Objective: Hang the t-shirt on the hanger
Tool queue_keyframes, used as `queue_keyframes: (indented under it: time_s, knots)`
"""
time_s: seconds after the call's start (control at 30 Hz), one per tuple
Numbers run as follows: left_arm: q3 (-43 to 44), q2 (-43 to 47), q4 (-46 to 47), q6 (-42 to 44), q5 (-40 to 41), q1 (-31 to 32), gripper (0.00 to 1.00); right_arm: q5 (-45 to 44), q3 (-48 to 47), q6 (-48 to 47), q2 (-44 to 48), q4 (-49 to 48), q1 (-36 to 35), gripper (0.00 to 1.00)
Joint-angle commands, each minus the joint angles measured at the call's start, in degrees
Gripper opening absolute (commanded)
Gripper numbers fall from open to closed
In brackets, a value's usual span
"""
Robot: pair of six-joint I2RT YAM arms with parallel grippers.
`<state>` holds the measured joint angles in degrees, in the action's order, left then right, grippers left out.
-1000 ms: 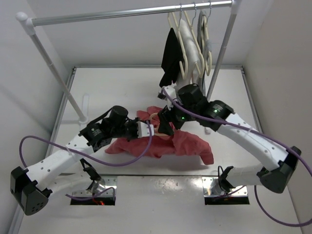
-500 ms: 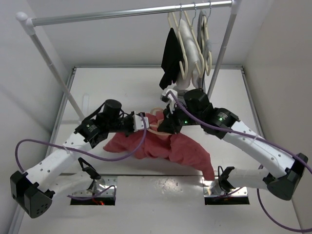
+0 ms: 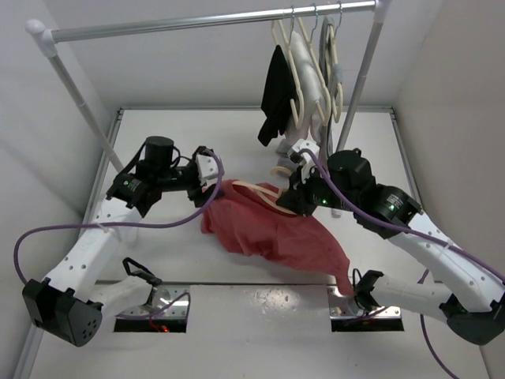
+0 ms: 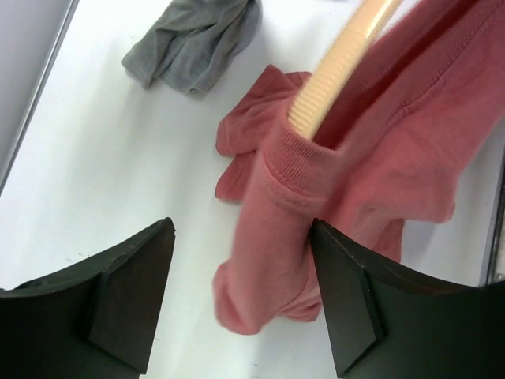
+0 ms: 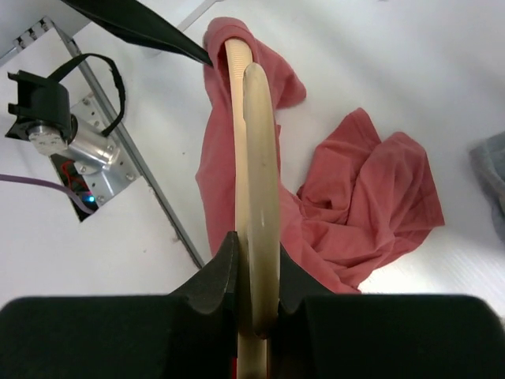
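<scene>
The hanger's uncovered arm (image 3: 274, 203) is in my right gripper, so my left gripper should grip the covered arm (image 3: 226, 192) while my right gripper pulls the t-shirt over the uncovered end.
The faded-red t-shirt (image 3: 272, 233) hangs draped over one arm of the peach-beige hanger (image 3: 256, 187), its lower part trailing on the table. My right gripper (image 5: 256, 288) is shut on the hanger's bar (image 5: 254, 174) and holds it above the table. The hanger's ribbed end (image 4: 335, 75) pokes out of a shirt opening in the left wrist view. My left gripper (image 4: 241, 296) stands open at that end of the hanger. A fold of the t-shirt (image 4: 272, 260) hangs between its jaws and touches the right finger (image 4: 347, 304).
A grey garment (image 4: 193, 39) lies crumpled on the white table. A clothes rail (image 3: 197, 21) spans the back, carrying a black garment (image 3: 276, 83) and cream hangers (image 3: 308, 71). Its right post (image 3: 355, 103) stands close behind my right arm; a slanted left post (image 3: 87, 118) stands beside my left arm.
My right gripper shut on the hanger and lifted it to the right, the shirt rising with it. My left gripper opened, let go and drew back to the left.
</scene>
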<state>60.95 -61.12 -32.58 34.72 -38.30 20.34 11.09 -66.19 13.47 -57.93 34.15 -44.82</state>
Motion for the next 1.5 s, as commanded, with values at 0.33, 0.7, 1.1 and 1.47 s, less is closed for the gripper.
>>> queue_keyframes:
  time_s: [0.33,0.7,1.1,1.47]
  knots:
    - [9.6,-2.8,-4.0,1.6,-5.7,9.1,0.81,6.2,-6.6,0.9,-5.0,-5.1,-0.4,0.0]
    - [12.2,-11.8,-4.7,-2.7,-3.2,18.6,0.46,9.6,-7.6,0.4,-8.2,-8.2,-1.0,0.0]
    - [11.3,-8.5,-7.2,2.3,0.1,17.5,0.0,-4.0,-1.1,3.0,1.6,-3.3,-0.4,0.85]
    - [10.2,-4.5,-11.4,12.0,-6.2,12.3,0.0,-8.5,12.6,4.9,11.1,-1.1,-0.4,0.76]
